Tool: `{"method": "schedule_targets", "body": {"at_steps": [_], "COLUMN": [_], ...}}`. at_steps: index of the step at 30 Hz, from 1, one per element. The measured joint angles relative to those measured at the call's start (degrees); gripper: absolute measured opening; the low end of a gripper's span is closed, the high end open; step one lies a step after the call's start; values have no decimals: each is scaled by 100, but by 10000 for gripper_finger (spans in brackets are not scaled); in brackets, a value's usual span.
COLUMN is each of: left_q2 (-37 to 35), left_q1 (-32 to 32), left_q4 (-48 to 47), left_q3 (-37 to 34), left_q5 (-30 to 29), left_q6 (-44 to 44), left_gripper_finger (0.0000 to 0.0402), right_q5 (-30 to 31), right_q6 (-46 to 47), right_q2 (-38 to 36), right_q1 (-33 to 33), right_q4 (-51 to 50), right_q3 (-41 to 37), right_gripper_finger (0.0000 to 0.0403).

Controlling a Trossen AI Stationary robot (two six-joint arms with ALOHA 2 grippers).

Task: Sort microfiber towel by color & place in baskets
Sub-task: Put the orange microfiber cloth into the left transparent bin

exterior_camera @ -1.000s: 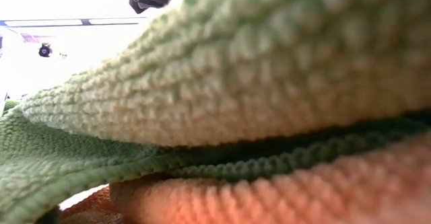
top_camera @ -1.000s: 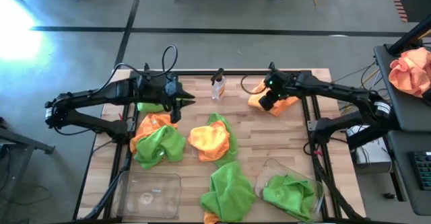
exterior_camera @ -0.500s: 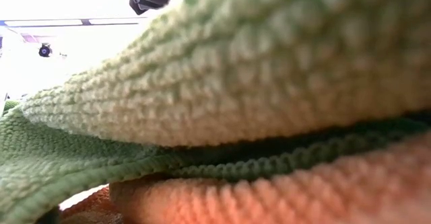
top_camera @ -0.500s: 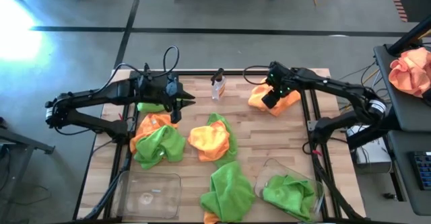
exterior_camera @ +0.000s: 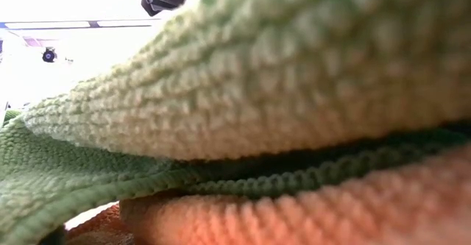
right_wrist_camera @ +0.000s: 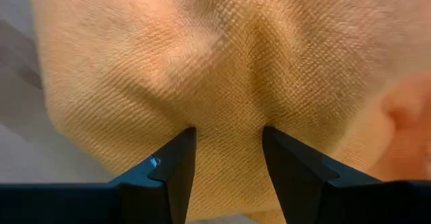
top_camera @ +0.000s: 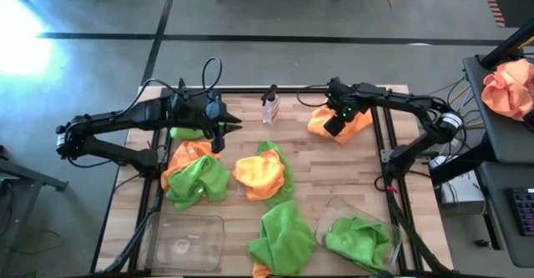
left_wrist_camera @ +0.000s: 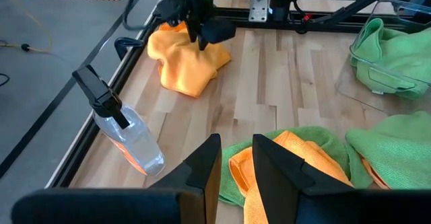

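Note:
I can see the lone orange towel (top_camera: 359,126) clear of green towels, with its fold between my open fingers. My right gripper should keep going down and close on that fold (right_wrist_camera: 229,124).
Lime green and orange microfiber towels lie bunched on the wooden table: a green and orange pile (top_camera: 193,174), another pile (top_camera: 263,171), and a green one (top_camera: 284,236) near the front edge. A lone orange towel (top_camera: 349,126) lies at the far right. My right gripper (top_camera: 332,123) points down on it, open (right_wrist_camera: 229,150). My left gripper (top_camera: 227,128) hovers at the far left, slightly open (left_wrist_camera: 236,160) with nothing between its fingers. Of the two baskets at the near edge, the left one (top_camera: 185,240) holds no towel and the right one (top_camera: 392,245) holds a green towel (top_camera: 357,240). My right gripper comes at the lone orange towel from above, pointing down. Its open fingertips (right_wrist_camera: 176,150) stand against the towel's top surface, one on each side of a raised fold (right_wrist_camera: 225,109). The towel lies bunched on the table.
A clear spray bottle (top_camera: 269,108) stands at the far edge between the arms. A peach cloth bundle (top_camera: 509,86) lies on a stand to the right of the table. Green (exterior_camera: 280,76) and orange (exterior_camera: 309,208) cloth fills nearly the whole low view.
My right arm's forearm has swung toward the table's far edge, while its gripper has stayed over the lone orange towel. The towel has kept its place.

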Motion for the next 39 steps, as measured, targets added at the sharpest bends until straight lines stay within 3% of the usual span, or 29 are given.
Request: {"method": "schedule_targets", "body": {"at_steps": [10,21,35,39], "left_q2": [0,0,-2,-2], "left_q1": [0,0,0,0], "left_q4": [2,2,0,0], "left_q3": [0,-2,-4,-4], "left_q5": [3,4,4,6], "left_q6": [-92,-97,-97,-96], "left_gripper_finger": [70,70,70,70], "right_q5": [2,0,-9,-15], "right_q6": [-101,-201,-134,-41], "right_q2": [667,753,755,755], "right_q1": [-2,-2,0,0], "right_q4": [47,234,273,272], "right_q3": [9,9,9,7], "right_gripper_finger": [176,169,32,12]}}
